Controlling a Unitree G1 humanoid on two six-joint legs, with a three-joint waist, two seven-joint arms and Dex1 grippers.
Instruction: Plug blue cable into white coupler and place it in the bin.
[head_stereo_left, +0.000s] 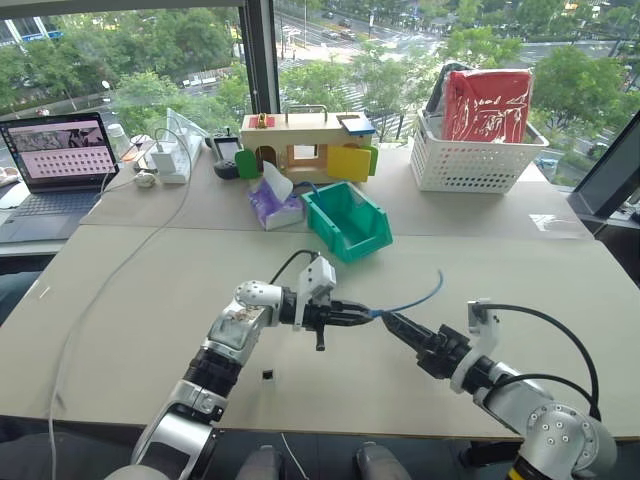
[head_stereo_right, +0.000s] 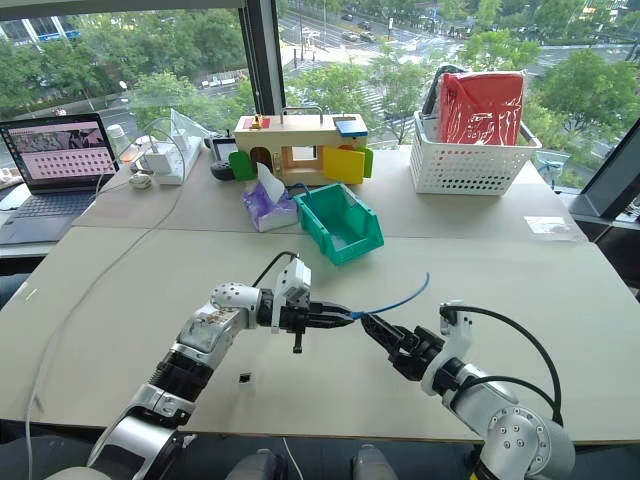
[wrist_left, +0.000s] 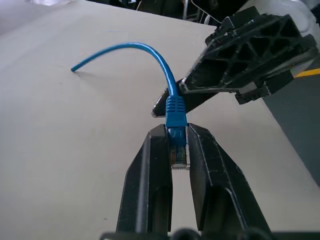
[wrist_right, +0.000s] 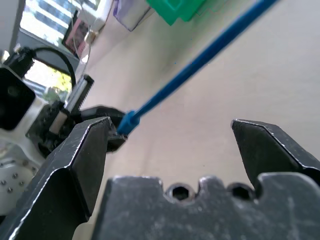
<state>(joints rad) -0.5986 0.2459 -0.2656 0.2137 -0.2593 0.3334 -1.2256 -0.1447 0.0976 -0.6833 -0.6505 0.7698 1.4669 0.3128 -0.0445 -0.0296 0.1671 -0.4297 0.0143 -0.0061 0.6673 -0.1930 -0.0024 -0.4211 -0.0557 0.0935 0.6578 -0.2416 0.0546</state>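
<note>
The blue cable's loose end (head_stereo_left: 439, 276) curves outward and barely sags, so I expect the blue cable to stick up stiffly as I carry it to the bin.
My left gripper (head_stereo_left: 365, 314) is shut on the plug of the blue cable (head_stereo_left: 415, 297) and holds it just above the table. The plug (wrist_left: 176, 125) sits pinched between the two black fingers, and the cable arcs away to a free end. Right beside it, my right gripper (head_stereo_left: 392, 322) points at the plug with its fingers spread open and empty (wrist_right: 170, 125). A tiny white coupler (head_stereo_left: 267, 375) lies on the table beside my left forearm, apart from both grippers. The teal bin (head_stereo_left: 347, 220) stands further back, at the table's middle.
A purple tissue pack (head_stereo_left: 275, 205) sits left of the bin, with a wooden toy house (head_stereo_left: 305, 145) behind it. A white lattice basket (head_stereo_left: 475, 150) holding a red bag is at the back right. At the far left are a laptop (head_stereo_left: 55, 160) and a long white cord (head_stereo_left: 110, 280).
</note>
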